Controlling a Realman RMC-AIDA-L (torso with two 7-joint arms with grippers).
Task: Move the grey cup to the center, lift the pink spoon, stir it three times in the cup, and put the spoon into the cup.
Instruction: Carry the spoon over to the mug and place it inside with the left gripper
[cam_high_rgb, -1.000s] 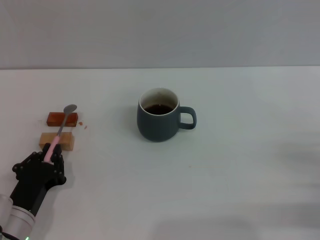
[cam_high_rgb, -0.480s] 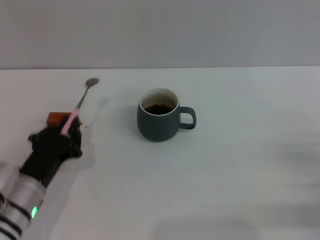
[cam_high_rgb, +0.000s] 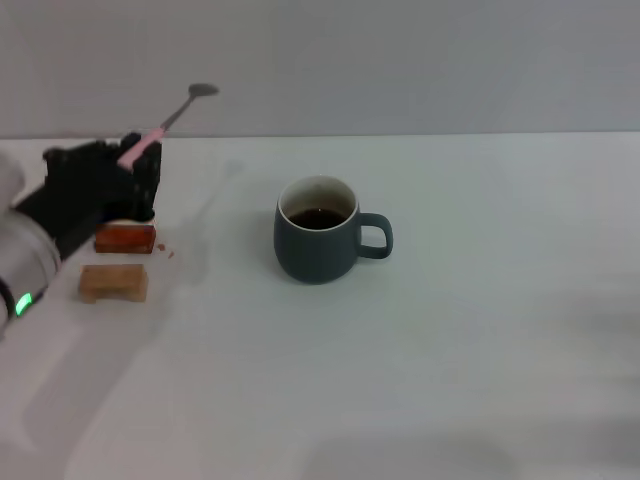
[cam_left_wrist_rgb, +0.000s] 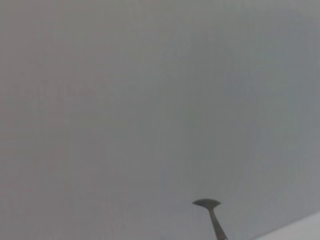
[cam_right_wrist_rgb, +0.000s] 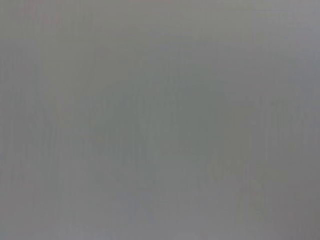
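Note:
My left gripper should turn the pink spoon's bowl (cam_high_rgb: 203, 90) down, because it points up at the wall, and lower it into the grey cup (cam_high_rgb: 318, 213) before stirring.
The grey cup (cam_high_rgb: 318, 243) stands near the table's middle, handle to the right, dark liquid inside. My left gripper (cam_high_rgb: 135, 165) is raised at the far left, shut on the pink spoon (cam_high_rgb: 165, 126), which points up and to the right with its metal bowl high against the wall. The spoon's bowl also shows in the left wrist view (cam_left_wrist_rgb: 207, 203). The spoon is well left of the cup and above it. The right gripper is out of view.
A red-brown block (cam_high_rgb: 125, 239) and a tan wooden block (cam_high_rgb: 114, 283) lie on the white table (cam_high_rgb: 450, 350) under my left arm. A grey wall stands behind the table.
My left gripper has lifted the pink spoon off the blocks, rising and moving a little to the right. The tan block is uncovered again. The cup has not moved.

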